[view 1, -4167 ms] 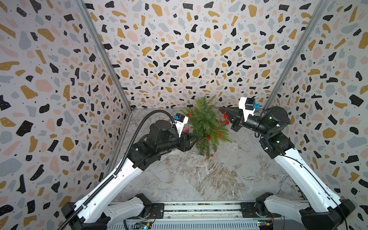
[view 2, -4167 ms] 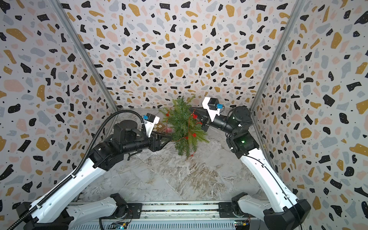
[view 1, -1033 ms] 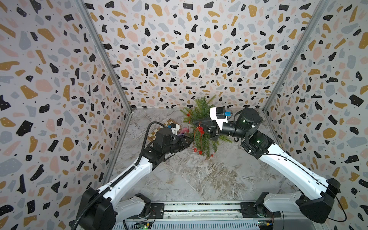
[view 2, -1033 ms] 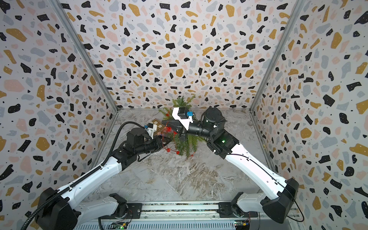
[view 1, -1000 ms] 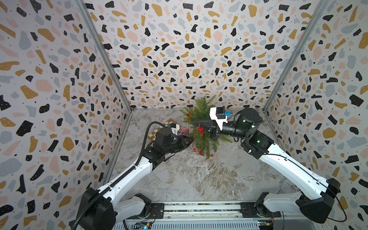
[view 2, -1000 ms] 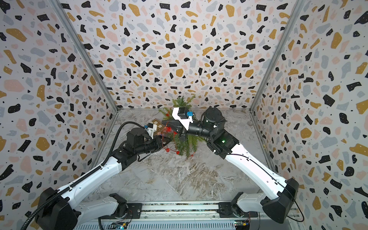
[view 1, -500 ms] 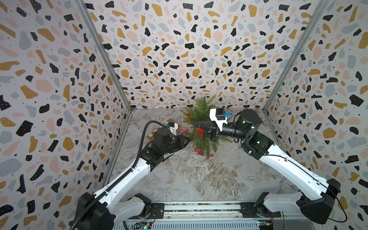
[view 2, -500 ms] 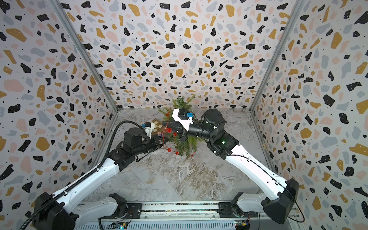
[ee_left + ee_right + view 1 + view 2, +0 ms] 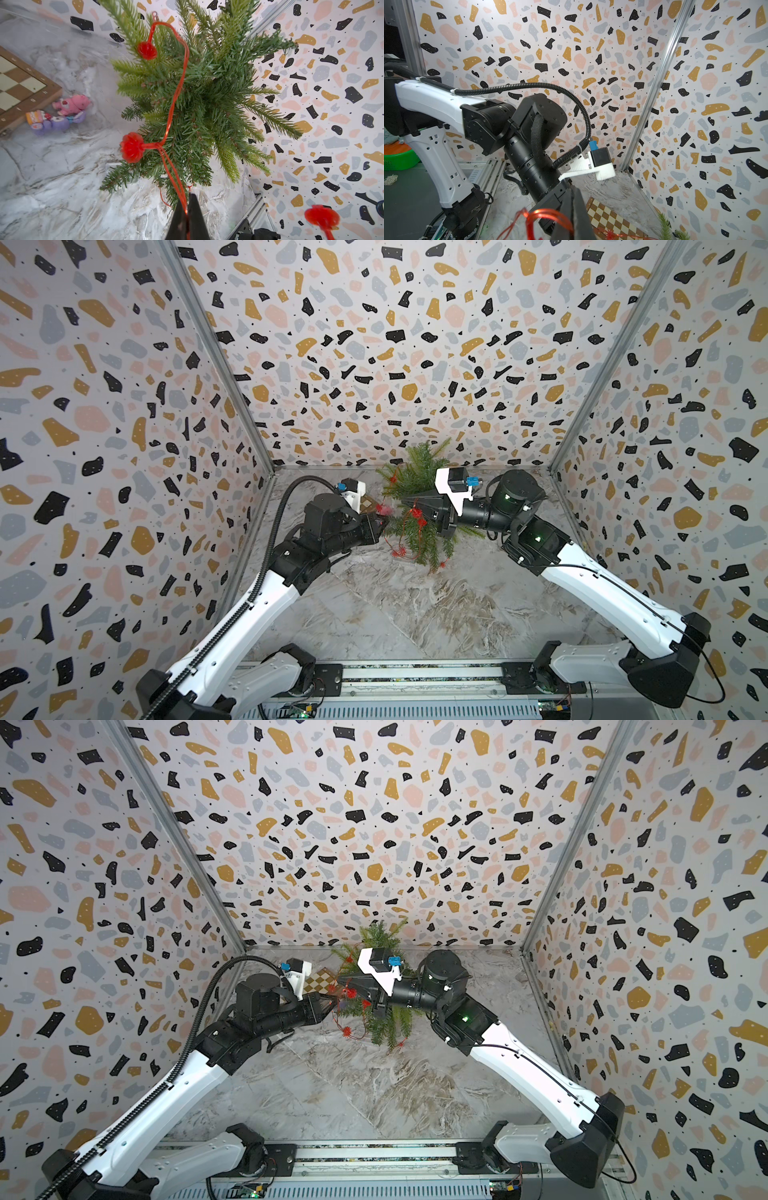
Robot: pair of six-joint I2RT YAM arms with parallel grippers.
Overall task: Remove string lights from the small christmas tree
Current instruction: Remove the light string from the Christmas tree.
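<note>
My right gripper should keep pulling the string lights' loop [image 9: 544, 211] that it holds until the loop gets to the marble [image 9: 353, 580] in front of the tree, which is clear.
The small christmas tree [image 9: 419, 506] stands near the back wall, green and bushy, seen in both top views [image 9: 386, 1023]. The string lights [image 9: 176, 93], a red wire with spiky red bulbs [image 9: 132, 147], run across its branches and hang down its front [image 9: 401, 549]. My left gripper [image 9: 187, 209] is shut on a doubled strand of the wire at the tree's left side [image 9: 384, 524]. Just above it, my right gripper [image 9: 572, 207] reaches across the tree [image 9: 405, 502] and is shut on a loop of the wire [image 9: 544, 214].
A wooden chessboard [image 9: 318, 981] lies on the marble floor left of the tree, partly under my left wrist. Small pink [image 9: 70, 104] and purple [image 9: 54, 122] toys lie beside it. Speckled walls close in on three sides, with the back wall just behind the tree.
My left gripper has shut on the red wire and the left arm has come down a little. The right arm has come down slightly over the tree.
</note>
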